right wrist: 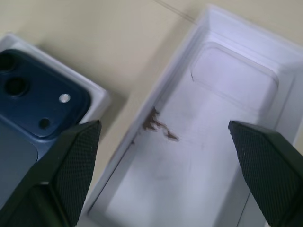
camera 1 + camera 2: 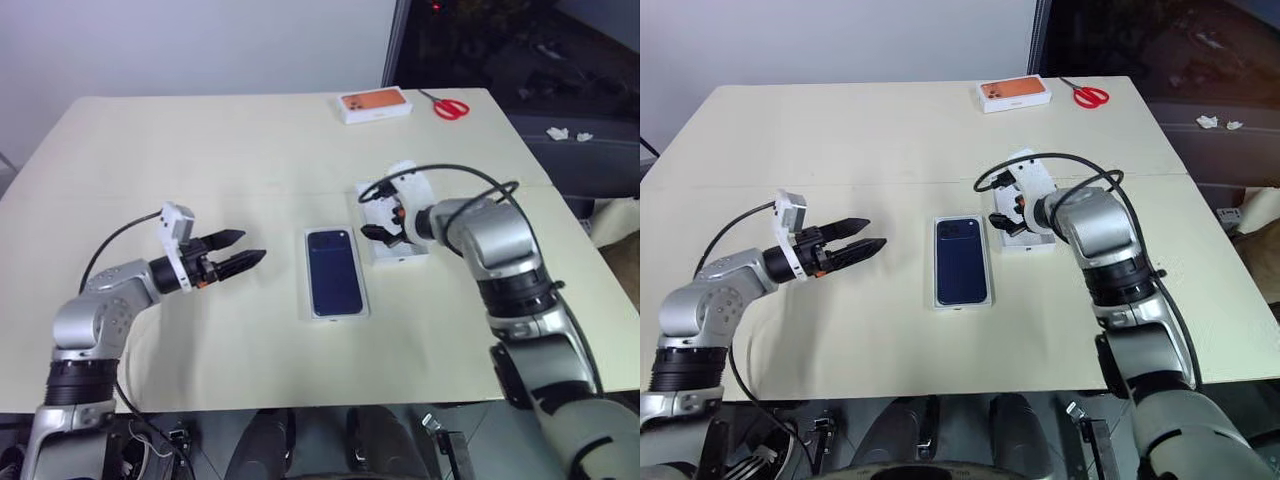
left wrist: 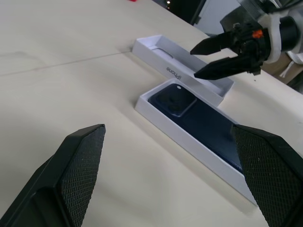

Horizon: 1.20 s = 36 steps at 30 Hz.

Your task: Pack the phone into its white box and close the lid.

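Note:
The lid is lying open side up [image 2: 380, 212] next to the white box. Next, my right gripper pinches the lid's long side [image 2: 362, 212] closest to the phone and turns the lid over before closing.
The dark blue phone [image 2: 334, 270] lies camera side up inside the white box [image 2: 337, 316] at the middle of the table. Just right of it the lid [image 2: 395, 252] rests open side up, white inside, with lettering on its long side wall [image 3: 173, 72]. My right gripper [image 2: 366, 213] hovers open over the lid's near-left part, fingers pointing down and left; its wrist view looks into the lid [image 1: 213, 142] with the phone's camera corner [image 1: 38, 94] beside it. My left gripper [image 2: 252, 244] is open and empty, held level left of the box, pointing toward it.
An orange-topped white box [image 2: 375, 105] and red-handled scissors [image 2: 450, 107] sit at the table's far edge. A seam crosses the tabletop behind the box. Bare table stretches around the left arm and in front of the box.

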{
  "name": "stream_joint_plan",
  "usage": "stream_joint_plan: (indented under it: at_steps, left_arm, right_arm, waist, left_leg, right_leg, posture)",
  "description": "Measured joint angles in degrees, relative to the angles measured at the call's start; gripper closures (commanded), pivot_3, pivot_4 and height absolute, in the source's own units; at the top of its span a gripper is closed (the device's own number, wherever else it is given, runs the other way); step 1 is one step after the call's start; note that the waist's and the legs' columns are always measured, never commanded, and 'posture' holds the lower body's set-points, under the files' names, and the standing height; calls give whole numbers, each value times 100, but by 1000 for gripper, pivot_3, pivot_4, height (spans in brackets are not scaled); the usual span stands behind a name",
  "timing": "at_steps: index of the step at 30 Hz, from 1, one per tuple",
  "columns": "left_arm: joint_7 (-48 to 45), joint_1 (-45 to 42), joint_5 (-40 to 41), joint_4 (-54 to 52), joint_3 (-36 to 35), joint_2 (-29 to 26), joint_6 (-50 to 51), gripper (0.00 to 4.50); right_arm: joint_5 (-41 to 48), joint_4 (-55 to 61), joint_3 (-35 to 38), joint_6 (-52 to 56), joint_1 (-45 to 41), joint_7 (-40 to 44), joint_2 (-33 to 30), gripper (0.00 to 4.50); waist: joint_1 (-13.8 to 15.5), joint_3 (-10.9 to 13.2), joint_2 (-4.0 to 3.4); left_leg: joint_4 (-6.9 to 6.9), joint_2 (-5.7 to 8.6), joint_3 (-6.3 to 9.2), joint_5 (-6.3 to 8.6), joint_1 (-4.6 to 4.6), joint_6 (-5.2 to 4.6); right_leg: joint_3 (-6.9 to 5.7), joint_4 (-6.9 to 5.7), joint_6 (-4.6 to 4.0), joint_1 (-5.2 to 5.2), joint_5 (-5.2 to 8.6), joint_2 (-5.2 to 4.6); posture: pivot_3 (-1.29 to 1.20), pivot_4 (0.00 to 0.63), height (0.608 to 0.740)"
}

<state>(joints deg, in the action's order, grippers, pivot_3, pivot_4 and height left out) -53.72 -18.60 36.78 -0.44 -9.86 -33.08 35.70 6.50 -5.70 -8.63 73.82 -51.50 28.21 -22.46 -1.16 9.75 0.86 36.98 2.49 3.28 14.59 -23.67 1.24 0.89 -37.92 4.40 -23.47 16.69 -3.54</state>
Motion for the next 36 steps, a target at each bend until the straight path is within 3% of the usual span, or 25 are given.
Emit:
stream_joint_plan:
  at_steps: [9, 17, 21, 25, 31, 36]
  left_arm:
    - [335, 174, 73, -268, -50, 181, 100, 42]
    - [573, 263, 255, -456, -59, 316, 230, 42]
    - [655, 259, 268, -463, -57, 387, 271, 42]
    - [699, 259, 268, -463, -55, 390, 275, 0]
    - [772, 253, 276, -463, -58, 390, 316, 0]
    - [788, 249, 331, -463, -60, 392, 372, 0]
  right_arm:
    - [403, -359, -9, 1683, -420, -120, 158, 0]
    - [449, -686, -220, 1828, -691, -339, 151, 0]
    - [332, -774, -96, 1809, -738, -723, 451, 0]
    - [255, -858, 127, 1757, -754, -1030, 654, 1193]
    - [243, -825, 234, 1725, -750, -1331, 797, 4373]
    - [191, -770, 270, 1674, -734, -1509, 826, 4443]
  waist:
    - [20, 0, 0]
    - [10, 0, -1]
    - [0, 0, -1]
    - [6, 0, -1]
    - [7, 0, -1]
    - [5, 0, -1]
  left_leg:
    - [2, 2, -1, 0, 0, -1]
    - [3, 2, -1, 0, 0, -1]
    - [2, 2, -2, 0, 0, -1]
    - [2, 1, -2, 0, 0, -1]
    - [2, 2, -3, 0, -1, -1]
    - [2, 2, -3, 0, -1, -1]
  right_leg:
    - [0, -3, 0, 1, 0, 1]
    - [0, -5, 0, 0, 0, 2]
    - [0, -6, 0, -1, 0, 2]
    - [0, -7, 0, -2, 0, 3]
    - [0, -7, 0, -2, 0, 3]
    - [0, -7, 0, -2, 0, 4]
  posture:
    - [0, 150, 740]
    - [0, 150, 740]
    - [0, 150, 740]
    - [0, 150, 740]
    - [0, 150, 740]
    - [0, 150, 740]
